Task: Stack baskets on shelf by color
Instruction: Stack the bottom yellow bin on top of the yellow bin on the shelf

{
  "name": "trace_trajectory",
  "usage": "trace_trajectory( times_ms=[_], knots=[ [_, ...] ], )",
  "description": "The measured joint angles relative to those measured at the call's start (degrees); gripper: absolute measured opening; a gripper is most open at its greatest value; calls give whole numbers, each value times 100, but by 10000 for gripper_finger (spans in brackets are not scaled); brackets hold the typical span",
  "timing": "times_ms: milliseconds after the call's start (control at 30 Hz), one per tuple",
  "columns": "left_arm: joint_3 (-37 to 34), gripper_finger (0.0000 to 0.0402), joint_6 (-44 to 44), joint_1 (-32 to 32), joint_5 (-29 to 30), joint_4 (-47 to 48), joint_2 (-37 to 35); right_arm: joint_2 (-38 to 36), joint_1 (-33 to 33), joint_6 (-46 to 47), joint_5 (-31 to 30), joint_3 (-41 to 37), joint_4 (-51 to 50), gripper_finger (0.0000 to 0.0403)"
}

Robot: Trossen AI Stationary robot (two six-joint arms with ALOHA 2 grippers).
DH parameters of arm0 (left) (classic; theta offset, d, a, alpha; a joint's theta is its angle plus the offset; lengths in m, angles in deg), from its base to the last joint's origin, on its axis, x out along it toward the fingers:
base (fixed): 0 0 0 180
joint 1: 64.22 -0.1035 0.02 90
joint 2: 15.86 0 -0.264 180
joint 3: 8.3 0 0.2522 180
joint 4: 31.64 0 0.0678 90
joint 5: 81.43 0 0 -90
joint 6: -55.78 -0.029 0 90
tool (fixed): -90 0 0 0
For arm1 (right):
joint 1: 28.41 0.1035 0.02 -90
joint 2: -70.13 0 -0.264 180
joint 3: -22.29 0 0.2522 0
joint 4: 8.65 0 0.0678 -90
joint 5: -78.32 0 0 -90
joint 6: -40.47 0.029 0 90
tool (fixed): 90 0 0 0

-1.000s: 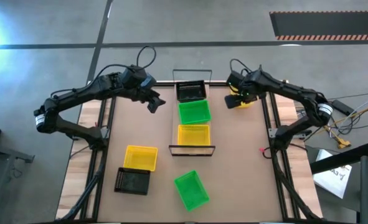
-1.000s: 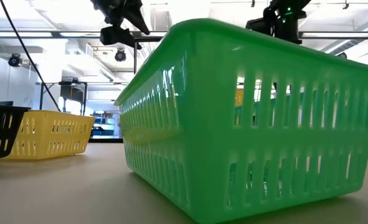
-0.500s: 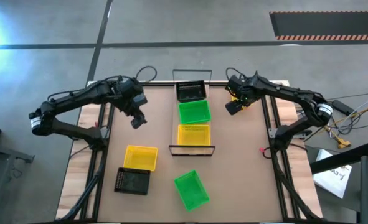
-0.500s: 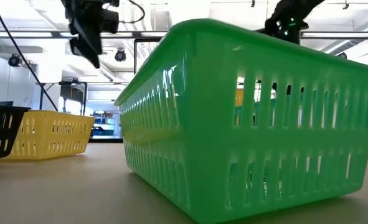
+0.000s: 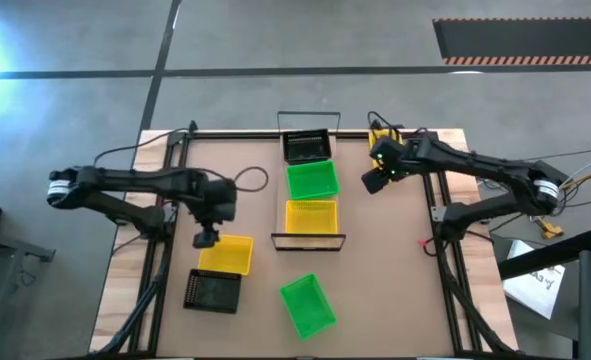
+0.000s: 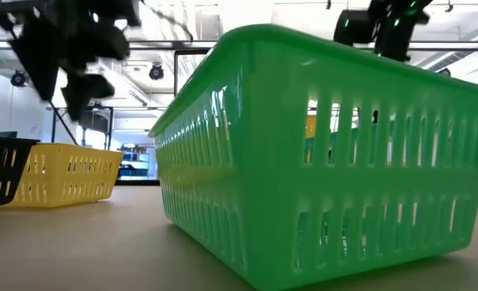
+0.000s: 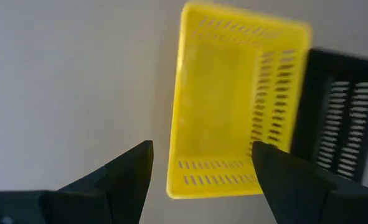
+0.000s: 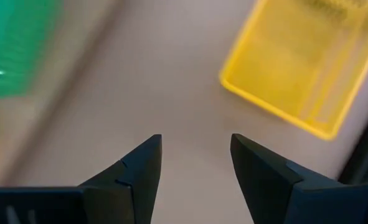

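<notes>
The slotted sides [image 7: 274,93] lean inward to a smaller bottom. I expect the loose yellow basket [image 5: 225,254] to nest deep inside the shelf's yellow basket when I lower it.
The shelf [image 5: 309,240] runs down the table's middle and carries a black basket [image 5: 306,148], a green basket [image 5: 312,181] and a yellow basket [image 5: 311,216]. A loose yellow basket [image 5: 225,254], a black basket [image 5: 213,291] and a green basket [image 5: 307,305] rest on their bottoms on the near half of the table. My left gripper [image 5: 207,238] is open and empty over the loose yellow basket's far left edge [image 7: 233,106]. My right gripper [image 5: 373,180] is open and empty to the right of the shelf's green basket.
The loose green basket fills the low view [image 6: 319,162]. The loose black basket [image 7: 339,124] lies right beside the yellow one. In the right wrist view a yellow basket [image 8: 302,68] and a green blur [image 8: 15,50] show ahead of the fingers.
My left gripper has swung from beside the shelf's far end toward the table's near edge and a little left. It has come over the loose yellow basket and stays open. My right gripper has shifted slightly toward the near edge. No basket has moved.
</notes>
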Motion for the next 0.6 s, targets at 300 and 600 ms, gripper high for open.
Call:
trace_trajectory(
  times_ms=[300, 600],
  knots=[
    [-568, 217, 369, 0, 140, -1111, 927, -1162, 408, 2, -60, 438, 551, 185],
    [-535, 56, 106, 0, 299, -1441, 1796, -1657, 407, 2, -64, 949, 552, 185]
  ],
)
